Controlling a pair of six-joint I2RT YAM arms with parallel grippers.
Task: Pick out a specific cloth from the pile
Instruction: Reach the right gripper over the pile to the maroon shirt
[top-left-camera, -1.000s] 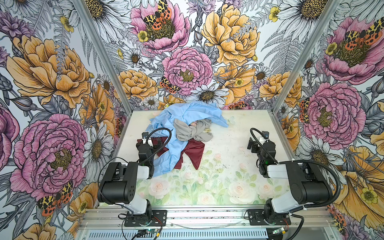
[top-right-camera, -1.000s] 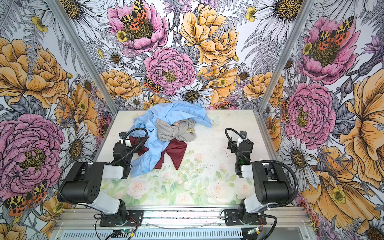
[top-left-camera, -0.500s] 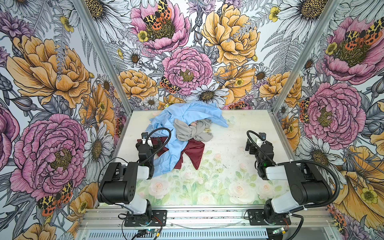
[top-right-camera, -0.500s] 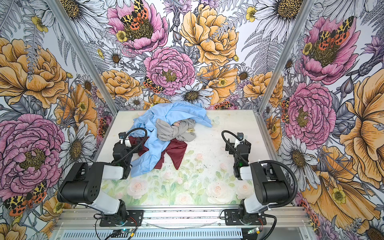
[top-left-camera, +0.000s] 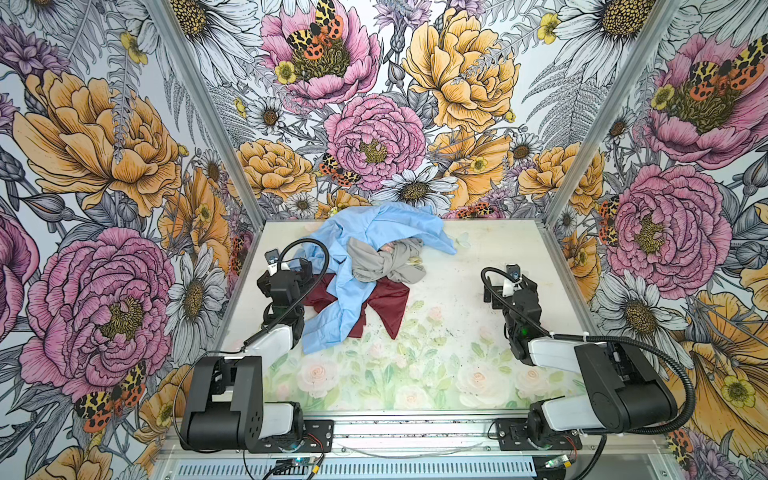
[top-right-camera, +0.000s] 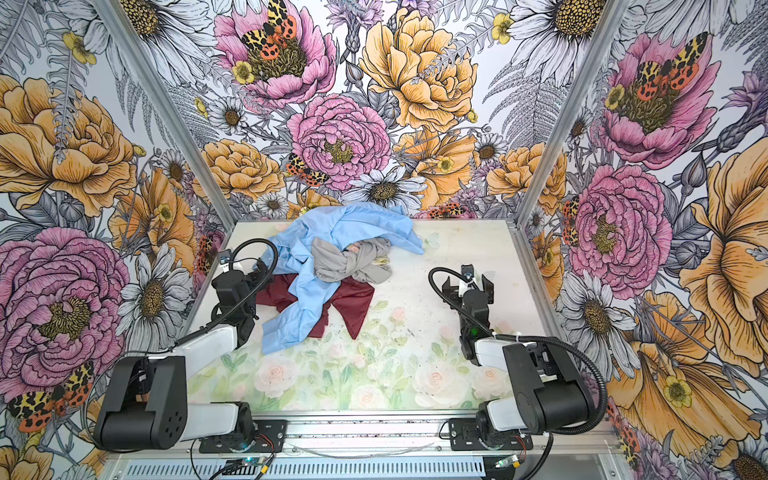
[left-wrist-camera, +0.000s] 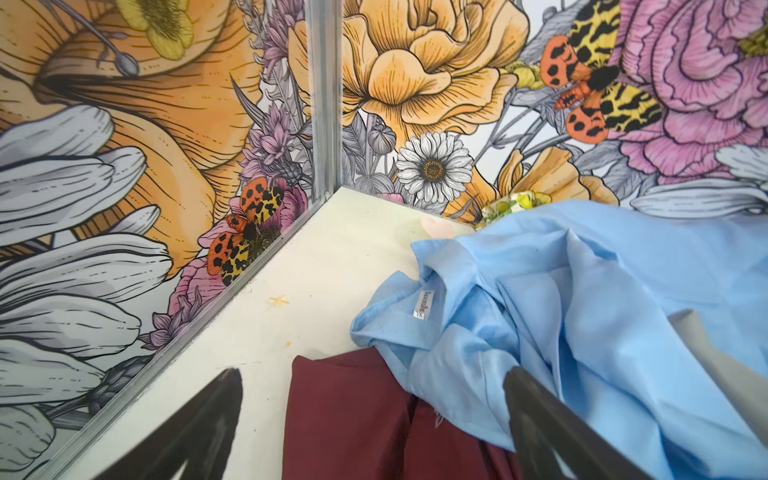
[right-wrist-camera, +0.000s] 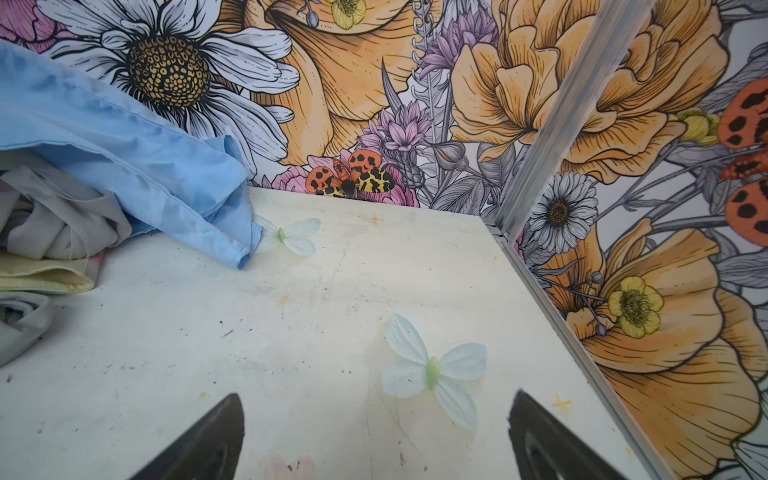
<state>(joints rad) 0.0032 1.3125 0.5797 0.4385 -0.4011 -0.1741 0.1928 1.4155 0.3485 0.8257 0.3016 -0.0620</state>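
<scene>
I should reach left and grab the maroon cloth's loose end (top-left-camera: 391, 303) with my right gripper, because the light blue cloth lies partly over the maroon cloth (left-wrist-camera: 416, 392) at my left gripper.
The pile (top-left-camera: 374, 257) lies at the table's back left. On top is a large light blue cloth (top-left-camera: 395, 224), with a knotted grey cloth (top-left-camera: 384, 262) over its middle. The maroon cloth (top-left-camera: 390, 299) (top-right-camera: 353, 301) lies beneath both, showing to either side of a blue strip. My left gripper (top-left-camera: 291, 269) is open at the pile's left edge. In the left wrist view its jaws (left-wrist-camera: 374, 382) straddle the maroon cloth (left-wrist-camera: 353, 415), one finger over bare table and one over blue fabric. My right gripper (top-left-camera: 508, 284) (right-wrist-camera: 376, 399) is open over bare table, well right of the pile.
Floral-printed walls with aluminium corner posts (top-left-camera: 557, 199) close in the table (top-left-camera: 457, 257) on three sides. A pale yellow fabric (right-wrist-camera: 41, 276) peeks from under the grey cloth. Flat butterfly prints (right-wrist-camera: 432, 370) mark the surface near the right gripper.
My right gripper has drifted a little to the left, towards the pile. The left gripper has risen and shifted a little to the left; the cloths have not moved.
</scene>
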